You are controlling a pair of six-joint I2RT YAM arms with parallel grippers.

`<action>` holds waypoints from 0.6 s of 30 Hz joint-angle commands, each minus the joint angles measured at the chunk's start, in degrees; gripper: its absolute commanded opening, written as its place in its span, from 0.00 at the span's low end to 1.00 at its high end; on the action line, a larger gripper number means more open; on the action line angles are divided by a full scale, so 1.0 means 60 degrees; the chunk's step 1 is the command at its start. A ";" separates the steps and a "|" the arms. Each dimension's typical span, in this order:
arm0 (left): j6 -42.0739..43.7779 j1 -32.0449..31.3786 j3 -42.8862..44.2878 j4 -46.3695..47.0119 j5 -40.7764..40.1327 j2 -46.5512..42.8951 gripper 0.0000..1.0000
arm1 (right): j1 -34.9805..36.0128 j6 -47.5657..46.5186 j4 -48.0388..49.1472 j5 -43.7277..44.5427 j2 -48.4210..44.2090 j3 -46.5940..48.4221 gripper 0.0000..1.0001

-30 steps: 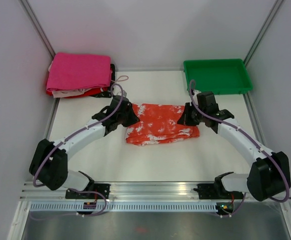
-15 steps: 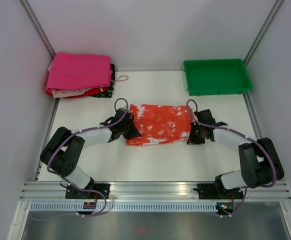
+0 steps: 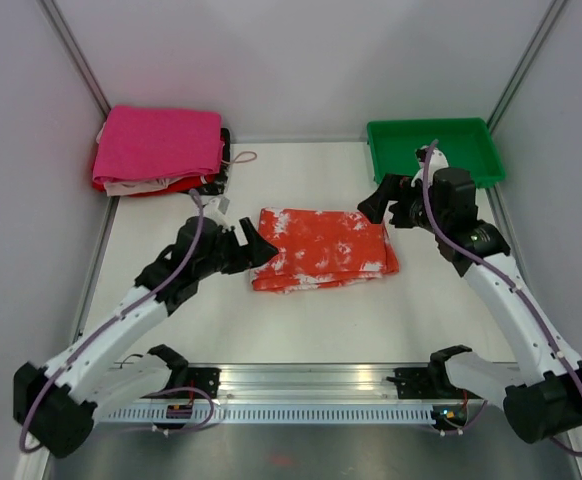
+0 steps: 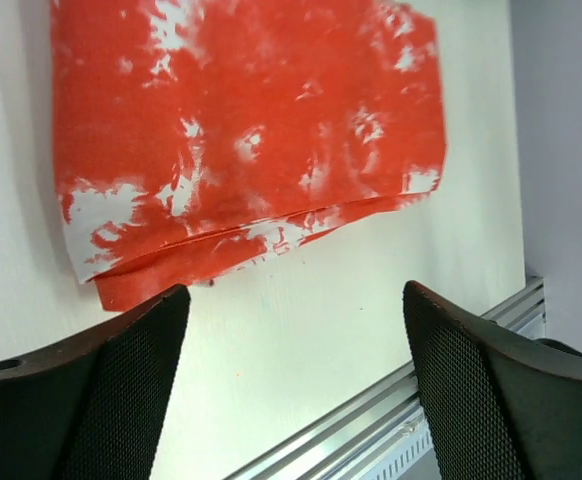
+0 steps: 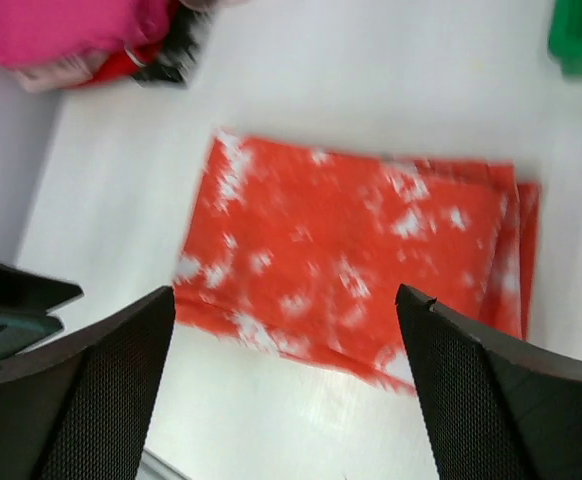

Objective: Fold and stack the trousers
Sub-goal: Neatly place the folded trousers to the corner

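Observation:
The trousers are folded flat, their short edge near the green tray free, so next I will lower my open right gripper until its fingers straddle that edge.
The trousers, orange-red with white blotches, lie folded into a flat rectangle in the middle of the table. My left gripper hovers just off their left edge, open and empty. My right gripper hangs above their far right corner, open too, holding nothing. In the left wrist view the trousers fill the upper part, beyond my left gripper with only bare table between its fingers. The right wrist view looks down on the trousers from above, with my right gripper clear of the cloth.
A folded magenta-pink cloth tops a pile at the back left corner. A green tray sits at the back right, just behind the right arm. A metal rail runs along the near table edge. White walls close in both sides.
Both grippers were shut at the trousers' side edges; now both have opened, let the cloth go and lifted away, the left back toward the near left, the right toward the tray.

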 commanded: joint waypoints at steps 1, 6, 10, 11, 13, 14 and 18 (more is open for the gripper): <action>0.0562 -0.0012 -0.0251 -0.1553 -0.0946 -0.1579 0.93 | -0.0087 0.0441 0.1311 -0.0362 -0.0514 -0.0506 0.98; -0.0768 -0.0012 -0.1541 -0.2915 -0.1769 -0.3851 1.00 | -0.0116 0.2773 0.4122 0.1004 -0.2128 -0.2591 0.98; -0.1284 -0.0012 -0.2229 -0.3239 -0.1228 -0.4878 1.00 | -0.0131 0.1372 0.2147 0.1670 -0.1164 -0.1834 0.98; -0.1328 -0.0012 -0.2434 -0.3268 -0.1140 -0.5010 1.00 | -0.0117 0.1208 0.1795 0.1787 -0.0552 -0.1642 0.98; -0.1445 -0.0012 -0.2596 -0.3473 -0.1153 -0.5245 1.00 | -0.0116 0.0987 0.1076 0.2386 0.0037 -0.1276 0.98; -0.1547 -0.0012 -0.2669 -0.3590 -0.1197 -0.5274 1.00 | -0.0116 0.1015 0.0900 0.2765 0.0518 -0.1216 0.98; -0.1651 -0.0012 -0.2699 -0.4044 -0.1431 -0.5187 1.00 | -0.0131 0.0899 0.1263 0.3574 0.1328 -0.1550 0.98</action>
